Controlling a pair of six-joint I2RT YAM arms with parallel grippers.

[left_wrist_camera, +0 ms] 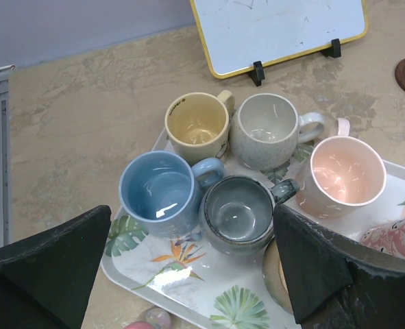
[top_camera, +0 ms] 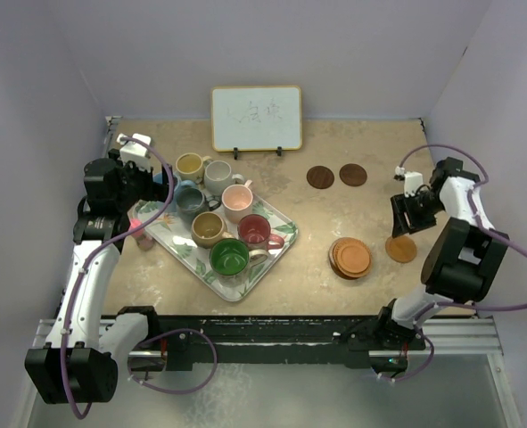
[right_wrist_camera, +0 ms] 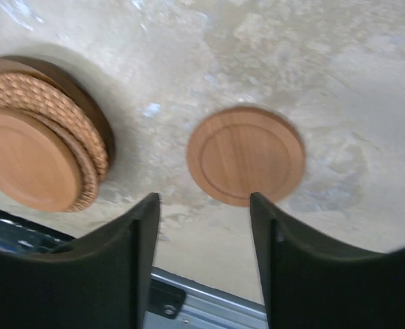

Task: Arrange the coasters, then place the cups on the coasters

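Observation:
My right gripper should come down on the light coaster (top_camera: 401,249), which lies too far from the dark coasters, and slide it close in front of them (top_camera: 358,207).
Several cups stand on the leaf-patterned tray (top_camera: 281,254): yellow (left_wrist_camera: 197,125), off-white (left_wrist_camera: 264,129), pink (left_wrist_camera: 346,173), light blue (left_wrist_camera: 157,194), dark grey-blue (left_wrist_camera: 238,214), plus tan (top_camera: 209,228), red (top_camera: 255,231) and green (top_camera: 229,257). My left gripper (left_wrist_camera: 192,212) hovers open above the tray's left end, holding nothing. Two dark coasters (top_camera: 320,176) (top_camera: 353,174) lie at the back. A stack of coasters (right_wrist_camera: 34,154) sits front right. One light coaster (right_wrist_camera: 246,155) lies flat on the table just beyond my right gripper (right_wrist_camera: 203,199), which is open and empty.
A yellow-framed whiteboard (top_camera: 257,118) stands at the back. A small pink object (top_camera: 143,236) lies beside the tray's left edge. The metal front rail (right_wrist_camera: 188,301) runs along the table's front edge, well in front of my right gripper. Walls enclose both sides.

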